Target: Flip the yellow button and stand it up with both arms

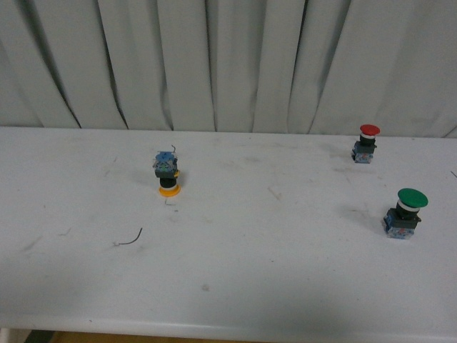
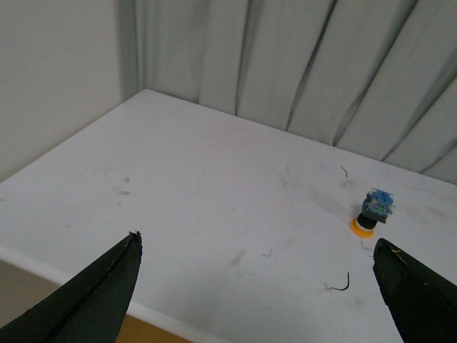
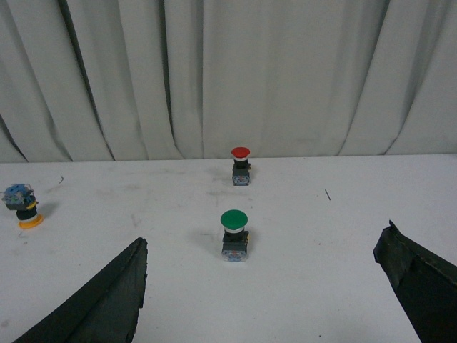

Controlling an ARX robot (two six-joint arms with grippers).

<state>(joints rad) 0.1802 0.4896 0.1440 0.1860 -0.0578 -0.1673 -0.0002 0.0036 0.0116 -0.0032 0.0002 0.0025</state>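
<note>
The yellow button (image 1: 168,174) will come up by itself when I lift, and the small dark curl (image 2: 344,171) will stay behind, because it lies apart from the yellow button.
The yellow button (image 1: 168,174) stands upside down on the white table (image 1: 235,286), its yellow cap on the surface and its blue block base on top. It also shows in the left wrist view (image 2: 372,211) and at the edge of the right wrist view (image 3: 21,206). Neither arm shows in the front view. My left gripper (image 2: 257,286) is open and empty, well short of the button. My right gripper (image 3: 264,293) is open and empty, facing the green-capped button.
A red-capped button (image 1: 366,143) stands upright at the back right. A larger green-capped button (image 1: 406,212) stands upright at the right. A thin curved wire scrap (image 1: 130,239) lies left of centre. A grey curtain (image 1: 228,64) hangs behind the table.
</note>
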